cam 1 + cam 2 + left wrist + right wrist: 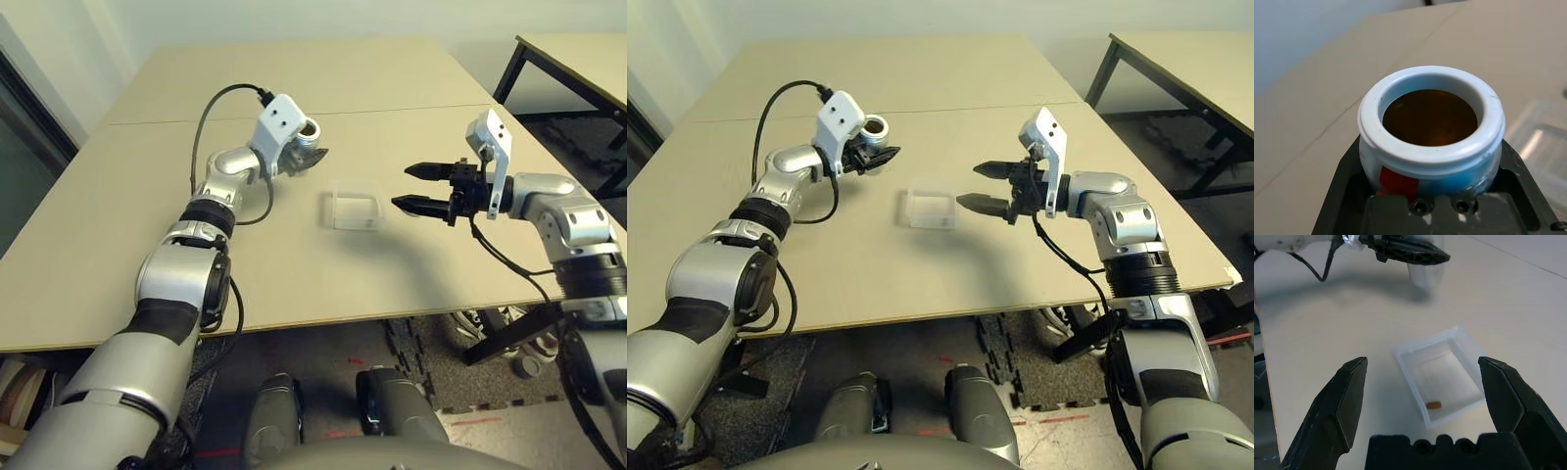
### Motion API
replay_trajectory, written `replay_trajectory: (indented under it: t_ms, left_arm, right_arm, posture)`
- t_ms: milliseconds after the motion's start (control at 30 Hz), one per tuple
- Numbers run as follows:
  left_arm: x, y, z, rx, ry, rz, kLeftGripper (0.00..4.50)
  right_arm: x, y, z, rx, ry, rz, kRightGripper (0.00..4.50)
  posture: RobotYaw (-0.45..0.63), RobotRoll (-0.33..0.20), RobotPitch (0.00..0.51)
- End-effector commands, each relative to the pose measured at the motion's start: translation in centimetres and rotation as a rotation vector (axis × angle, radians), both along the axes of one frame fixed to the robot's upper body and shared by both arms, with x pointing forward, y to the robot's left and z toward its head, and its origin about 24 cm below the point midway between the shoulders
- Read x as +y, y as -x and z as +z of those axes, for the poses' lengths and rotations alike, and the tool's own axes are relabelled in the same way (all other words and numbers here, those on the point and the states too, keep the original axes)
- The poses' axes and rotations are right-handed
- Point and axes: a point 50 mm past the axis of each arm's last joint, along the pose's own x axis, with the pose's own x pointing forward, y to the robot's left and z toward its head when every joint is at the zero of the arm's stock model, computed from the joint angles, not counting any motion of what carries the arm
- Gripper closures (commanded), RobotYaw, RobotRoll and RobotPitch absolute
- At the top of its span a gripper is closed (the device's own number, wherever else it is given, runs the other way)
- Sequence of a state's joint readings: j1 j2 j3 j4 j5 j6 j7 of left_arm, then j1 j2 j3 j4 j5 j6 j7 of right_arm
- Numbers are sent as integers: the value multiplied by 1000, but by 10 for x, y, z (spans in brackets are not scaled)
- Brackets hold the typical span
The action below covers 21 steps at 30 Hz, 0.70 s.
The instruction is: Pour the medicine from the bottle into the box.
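I go on lowering the bottle, its opening up and the pill in the box [1434, 405], with my left gripper until its base meets clear tabletop [251, 201], then let go.
My left gripper [306, 154] is shut on the bottle [309, 130], a small cylinder with a white-rimmed mouth [1430, 147] and a red mark on its side. It is held mouth up, to the left of the box and a little farther back. The inside of the bottle looks amber-brown. The box [355, 209] is clear plastic and sits on the table's middle. One small brown pill [1434, 405] lies in the box [1442, 377]. My right gripper [402, 186] hovers open just right of the box, its fingers pointing at it with nothing between them.
The tan table [294, 284] has a seam running across behind the arms. A black cable [201, 127] loops over my left forearm. A second table with black legs [578, 59] stands at the back right. The front edge is close to my body.
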State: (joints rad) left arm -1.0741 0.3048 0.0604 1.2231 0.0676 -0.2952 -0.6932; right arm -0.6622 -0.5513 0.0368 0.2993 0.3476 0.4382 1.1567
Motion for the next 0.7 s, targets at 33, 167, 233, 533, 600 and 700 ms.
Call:
replay_trajectory:
  t_ms: [33, 167, 233, 533, 600, 700]
  left_arm:
    - [22, 0, -2, -13, 80, 142, 1645]
    - [34, 3, -10, -12, 100, 218, 1645]
    - [37, 5, -14, -22, 106, 240, 1645]
    - [46, 16, -35, -33, 173, 289, 1645]
    - [46, 18, -42, -16, 171, 293, 1645]
    - [47, 21, -48, -9, 165, 303, 1645]
  right_arm:
    - [10, -4, -1, -14, 19, 17, 0]
    - [20, -6, -5, -6, 27, 43, 0]
    - [23, -7, -6, -5, 33, 48, 0]
    - [28, -4, -11, 4, 29, 52, 0]
    - [26, -2, -14, 13, 32, 52, 0]
    - [25, -1, -15, 19, 34, 49, 0]
  posture:
    - [-74, 0, 39]
    - [-64, 0, 42]
    - [-61, 0, 44]
    - [-58, 0, 80]
    - [-57, 0, 89]
    - [-55, 0, 98]
